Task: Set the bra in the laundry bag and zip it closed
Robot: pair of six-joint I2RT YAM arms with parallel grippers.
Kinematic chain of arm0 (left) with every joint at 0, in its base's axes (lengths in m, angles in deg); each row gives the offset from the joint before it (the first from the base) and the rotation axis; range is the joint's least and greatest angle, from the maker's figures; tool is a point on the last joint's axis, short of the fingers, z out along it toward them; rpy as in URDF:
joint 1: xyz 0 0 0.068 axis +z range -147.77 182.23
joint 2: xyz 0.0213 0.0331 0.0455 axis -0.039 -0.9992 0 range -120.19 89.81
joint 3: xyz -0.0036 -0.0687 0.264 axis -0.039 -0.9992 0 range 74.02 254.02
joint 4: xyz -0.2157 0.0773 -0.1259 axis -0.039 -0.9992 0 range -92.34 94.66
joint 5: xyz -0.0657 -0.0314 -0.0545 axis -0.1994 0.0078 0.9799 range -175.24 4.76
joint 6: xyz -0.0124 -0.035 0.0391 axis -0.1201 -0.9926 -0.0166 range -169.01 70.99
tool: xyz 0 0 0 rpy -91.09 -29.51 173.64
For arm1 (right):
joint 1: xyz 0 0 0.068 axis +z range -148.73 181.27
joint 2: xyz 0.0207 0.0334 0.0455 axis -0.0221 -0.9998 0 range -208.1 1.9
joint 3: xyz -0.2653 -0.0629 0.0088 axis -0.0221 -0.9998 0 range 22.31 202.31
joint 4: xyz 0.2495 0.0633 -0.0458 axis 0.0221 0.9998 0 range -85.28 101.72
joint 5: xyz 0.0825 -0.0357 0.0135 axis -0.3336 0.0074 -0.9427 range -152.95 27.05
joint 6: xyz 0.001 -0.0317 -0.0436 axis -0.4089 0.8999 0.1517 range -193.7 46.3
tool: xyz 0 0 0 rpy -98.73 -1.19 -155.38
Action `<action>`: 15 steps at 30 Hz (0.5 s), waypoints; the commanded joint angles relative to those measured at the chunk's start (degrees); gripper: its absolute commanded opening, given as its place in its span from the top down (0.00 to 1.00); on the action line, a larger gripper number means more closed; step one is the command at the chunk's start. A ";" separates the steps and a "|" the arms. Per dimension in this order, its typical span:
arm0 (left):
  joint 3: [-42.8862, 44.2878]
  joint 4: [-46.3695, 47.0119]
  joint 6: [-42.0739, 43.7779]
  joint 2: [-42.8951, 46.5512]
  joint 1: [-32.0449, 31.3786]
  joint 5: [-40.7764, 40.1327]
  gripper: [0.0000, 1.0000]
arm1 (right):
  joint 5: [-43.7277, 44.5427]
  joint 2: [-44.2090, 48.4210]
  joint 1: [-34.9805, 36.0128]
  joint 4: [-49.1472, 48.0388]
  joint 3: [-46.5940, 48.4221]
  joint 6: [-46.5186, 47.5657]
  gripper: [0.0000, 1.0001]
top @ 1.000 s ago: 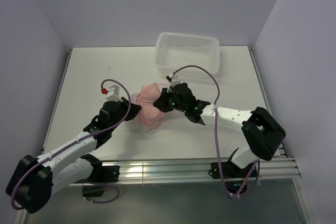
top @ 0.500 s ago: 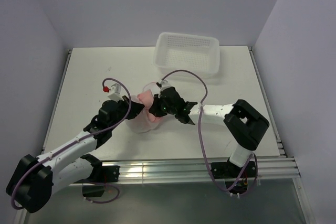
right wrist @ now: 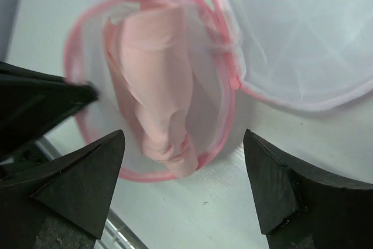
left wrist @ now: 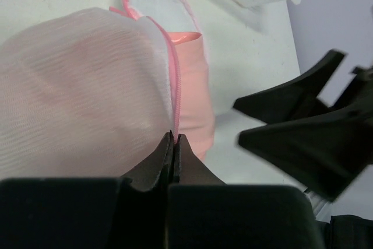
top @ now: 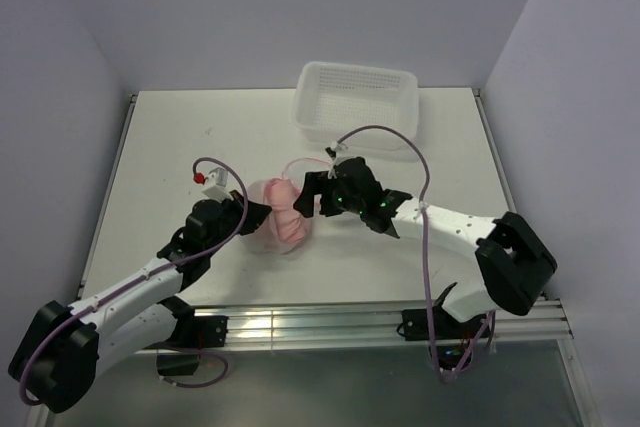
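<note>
The mesh lid (right wrist: 303,33) comes together with the pink-rimmed half along one short part of the laundry bag's rim (right wrist: 227,51), so the lid will swing over the bra when the robot folds it.
The laundry bag (right wrist: 218,94) lies open mid-table, its mesh lid half (right wrist: 297,33) flopped to one side. The bra (right wrist: 154,86) sits rolled up inside the pink-rimmed half, one end poking over the rim. My left gripper (left wrist: 174,139) is shut on the bag's pink zipper rim (left wrist: 176,88), with the mesh dome (left wrist: 81,103) bulging beside it. Just right of the bag (top: 295,237), my right gripper (top: 308,194) hovers open, its fingertips (right wrist: 116,144) wide apart and holding nothing. In the top view the left gripper (top: 262,215) is at the bag's left side.
A white perforated basket (top: 357,104) stands at the back of the table, behind the right arm. The right arm's purple cable (top: 385,137) loops above the table between the bag and the basket.
My right gripper has opened, let go of the bra and drawn back to the right of the bag. The left gripper keeps its grip on the rim.
</note>
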 commanded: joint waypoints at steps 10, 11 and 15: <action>-2.15 3.93 -0.65 1.15 0.10 0.03 1.00 | 5.35 3.88 -7.79 -15.28 -16.32 -22.88 0.18; -2.07 4.19 -0.82 1.24 0.01 0.20 1.00 | 5.00 3.26 -7.88 -17.57 -17.48 -24.92 0.16; -2.59 4.72 -1.09 1.16 0.01 0.38 1.00 | 1.14 -2.44 -7.61 -27.68 -19.25 -32.40 0.08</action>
